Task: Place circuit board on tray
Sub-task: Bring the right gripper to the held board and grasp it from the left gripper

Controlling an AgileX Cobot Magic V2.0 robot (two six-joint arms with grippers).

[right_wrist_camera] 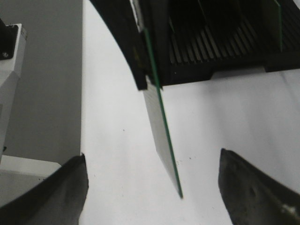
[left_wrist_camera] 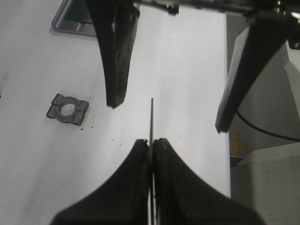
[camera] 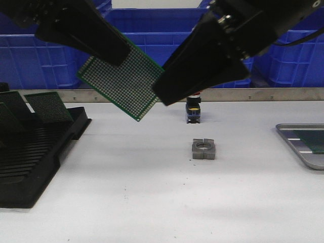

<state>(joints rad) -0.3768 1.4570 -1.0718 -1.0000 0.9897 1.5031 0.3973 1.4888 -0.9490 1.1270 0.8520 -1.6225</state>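
Observation:
The silver tray (camera: 306, 144) is far from the circuit board in my left gripper, so next my right gripper grabs the board's free edge (camera: 146, 97) and brings the board over.
My left gripper (camera: 117, 54) is shut on a green perforated circuit board (camera: 124, 83) and holds it tilted, high above the table. In the left wrist view the board (left_wrist_camera: 151, 117) shows edge-on between the shut fingers (left_wrist_camera: 140, 159). My right gripper (camera: 200, 83) is open at the board's right edge. In the right wrist view the board (right_wrist_camera: 161, 136) hangs between the wide-open fingers (right_wrist_camera: 70, 187) without touching them. The silver tray (camera: 298, 152) lies at the table's right edge with a green board in it. It also shows in the left wrist view (left_wrist_camera: 70, 26).
A black slotted rack (camera: 35, 162) with several green boards stands at the left, also in the right wrist view (right_wrist_camera: 225, 51). A grey metal clamp block (camera: 203, 149) lies mid-table, a small push-button part (camera: 193, 109) behind it. Blue bins (camera: 152, 35) line the back.

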